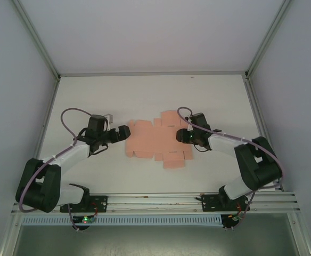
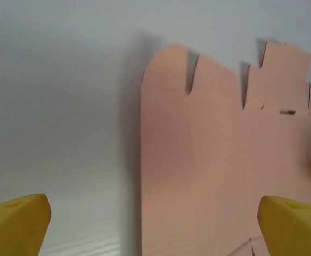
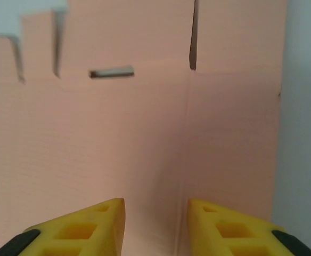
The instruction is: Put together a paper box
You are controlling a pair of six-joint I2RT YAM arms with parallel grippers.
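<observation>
Notches (image 1: 153,124) match up with a faint crease across the sheet, so I expect its outer panel (image 1: 140,140) to fold up along that crease when I raise the panel's edge.
The paper box (image 1: 155,140) is a flat salmon-pink die-cut sheet with flaps and slots, lying on the white table (image 1: 145,96). My left gripper (image 1: 124,132) is at the sheet's left edge. In the left wrist view the sheet (image 2: 224,160) reaches between that gripper's (image 2: 153,213) wide-open yellow fingers (image 2: 17,224); its left edge lies between them. My right gripper (image 1: 181,136) hovers over the sheet's right part. In the right wrist view a fold crease of the sheet (image 3: 118,133) runs between its (image 3: 156,210) yellow fingers (image 3: 86,229), which stand apart holding nothing.
White walls with metal corner posts (image 1: 38,48) enclose the table on three sides. An aluminium rail (image 1: 155,200) carrying both arm bases runs along the near edge. Bare table (image 2: 54,106) lies left of the sheet.
</observation>
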